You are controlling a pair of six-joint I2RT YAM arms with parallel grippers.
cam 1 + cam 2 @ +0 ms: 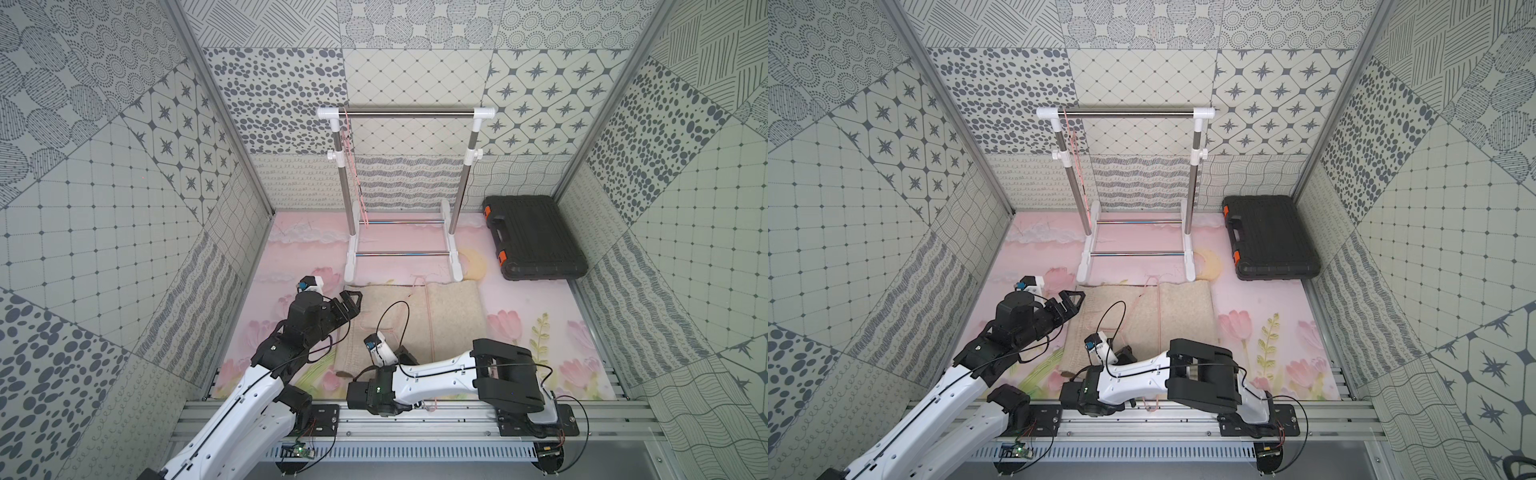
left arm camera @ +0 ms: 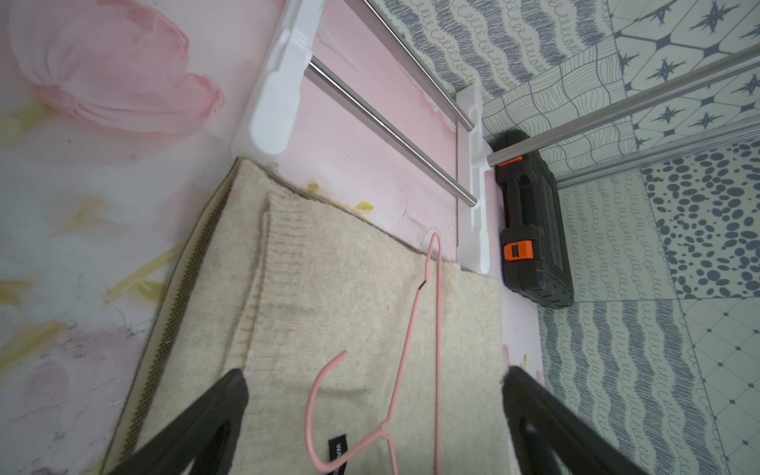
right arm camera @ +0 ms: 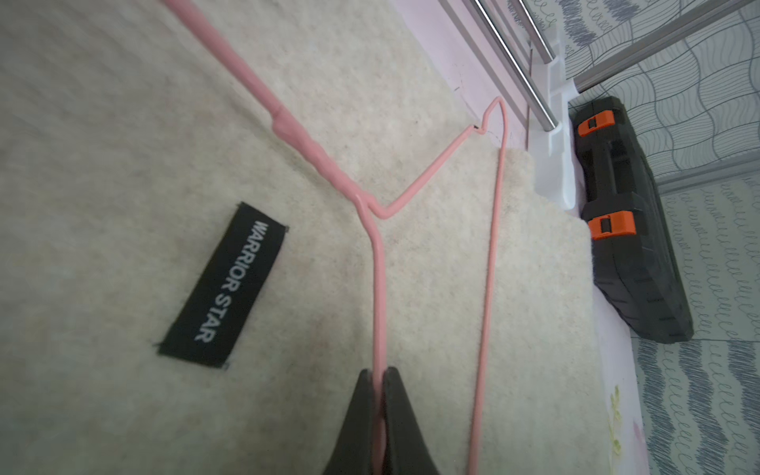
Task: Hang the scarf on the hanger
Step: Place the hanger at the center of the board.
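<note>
The pink hanger's long bar (image 1: 430, 320) lies straight across the beige scarf. My right gripper should keep sliding the hanger until the hanger's wire goes across the black label (image 3: 223, 285).
A beige knitted scarf (image 1: 453, 307) (image 1: 1187, 307) lies folded flat on the pink mat in front of the rack. A thin pink wire hanger (image 1: 429, 320) (image 3: 378, 288) rests on top of it, hook (image 2: 312, 395) towards the scarf's left half. My right gripper (image 3: 379, 372) is shut on one sloping wire of the hanger, low over the scarf (image 3: 123, 144) near its black label (image 3: 224, 283). In both top views the wrist mostly hides this gripper (image 1: 405, 357). My left gripper (image 1: 353, 303) (image 2: 374, 372) hovers open over the scarf's left edge, holding nothing.
A white and steel clothes rack (image 1: 409, 113) stands at the back, its feet just behind the scarf. Another pink hanger (image 1: 351, 166) hangs at its left end. A black tool case (image 1: 536, 237) with orange latches lies at the back right. Patterned walls enclose the mat.
</note>
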